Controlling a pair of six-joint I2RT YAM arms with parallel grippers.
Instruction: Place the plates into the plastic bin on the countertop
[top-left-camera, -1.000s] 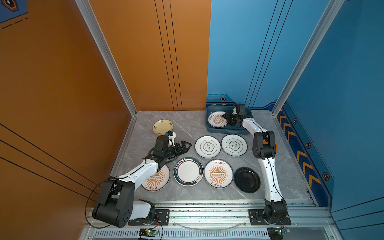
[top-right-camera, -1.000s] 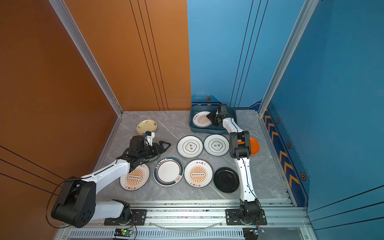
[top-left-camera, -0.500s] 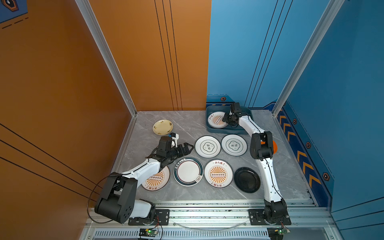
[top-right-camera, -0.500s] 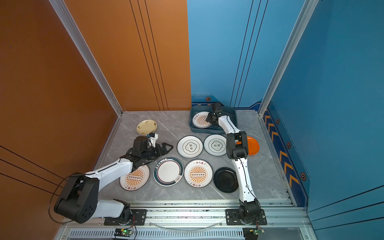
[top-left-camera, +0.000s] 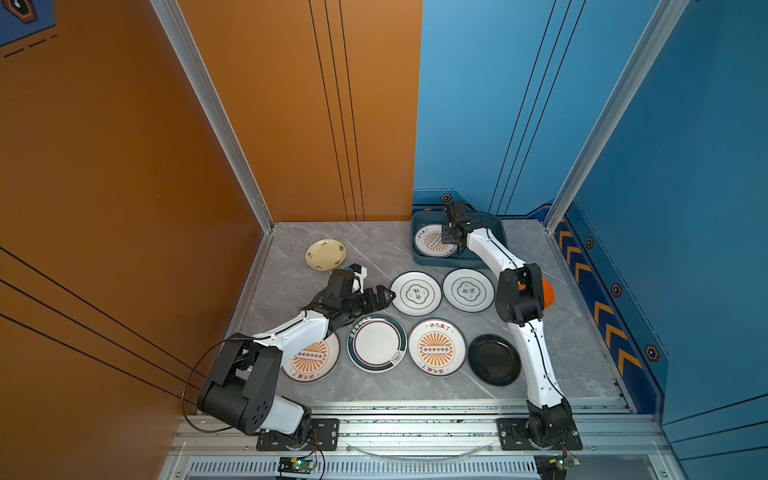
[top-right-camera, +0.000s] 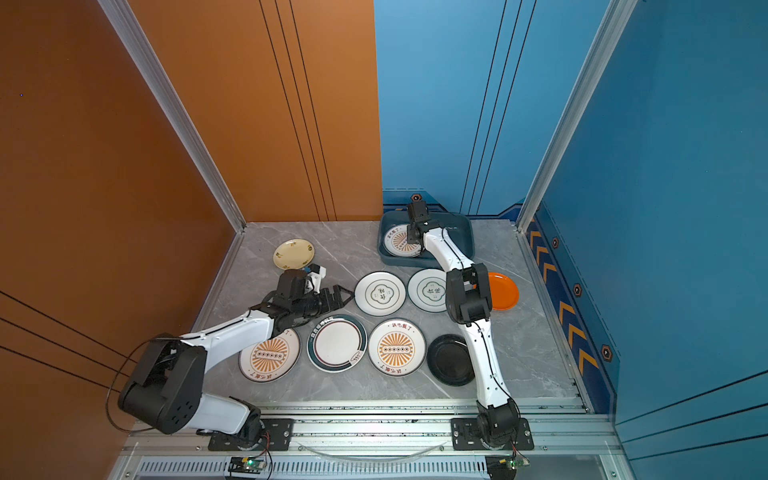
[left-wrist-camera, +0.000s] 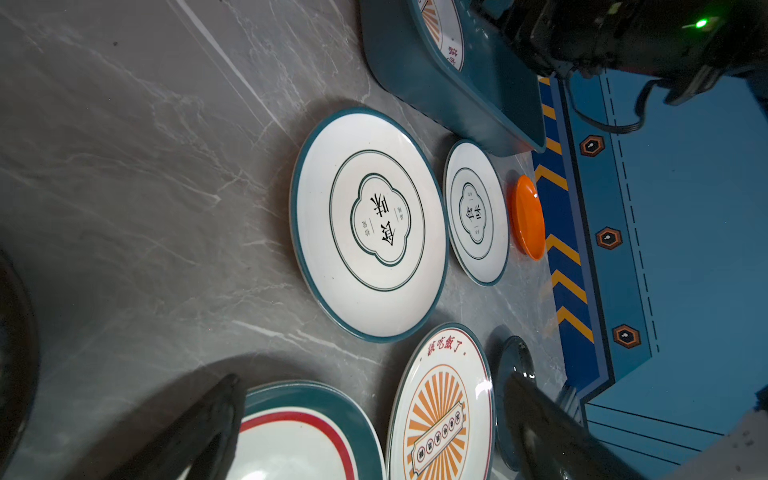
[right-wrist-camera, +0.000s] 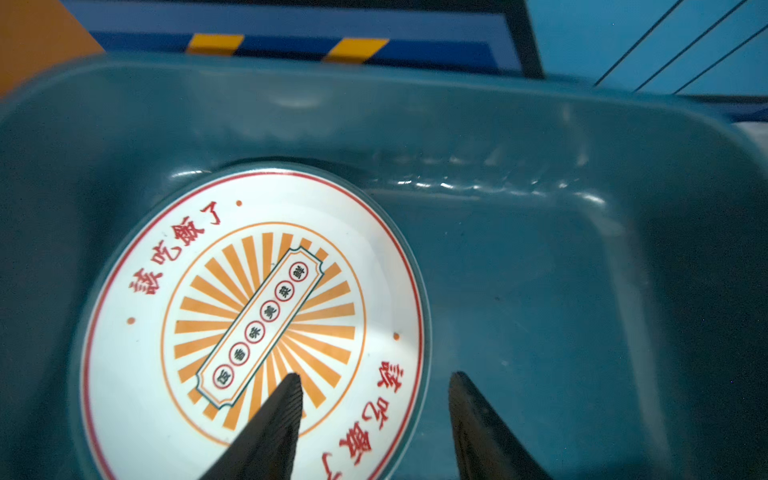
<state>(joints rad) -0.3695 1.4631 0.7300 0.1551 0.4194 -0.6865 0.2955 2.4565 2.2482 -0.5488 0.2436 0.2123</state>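
Observation:
The robot's left gripper should pick up the nearer plate by its free rim (left-wrist-camera: 307, 276) and hand it to the right gripper, because the emblem plates sit rim to rim (top-left-camera: 441, 291).
The dark teal plastic bin (top-left-camera: 494, 226) (top-right-camera: 463, 232) stands at the back of the grey countertop (top-left-camera: 374, 249). One sunburst plate (top-left-camera: 428, 243) (right-wrist-camera: 249, 311) lies flat in it. My right gripper (top-left-camera: 451, 240) (right-wrist-camera: 374, 376) is inside the bin, open, its fingers straddling that plate's rim without gripping. My left gripper (top-left-camera: 384, 297) (left-wrist-camera: 374, 377) hangs open and empty over the edge of the teal-rimmed plate (top-left-camera: 376, 343), beside an emblem plate (top-left-camera: 415, 293) (left-wrist-camera: 370, 224). Also on the countertop: a second emblem plate (top-left-camera: 468, 289), two sunburst plates (top-left-camera: 436, 347) (top-left-camera: 309, 359), and black (top-left-camera: 494, 359), yellow (top-left-camera: 325, 254) and orange (top-right-camera: 503, 291) plates.
Orange and blue walls close in the countertop at the left, back and right. A metal rail (top-left-camera: 415, 419) carrying both arm bases runs along the front edge. The right arm's elbow (top-left-camera: 519, 297) hangs over the orange plate.
My right gripper has shifted a little to the left inside the bin and its jaws have widened. My left gripper has moved slightly right, toward the emblem plate.

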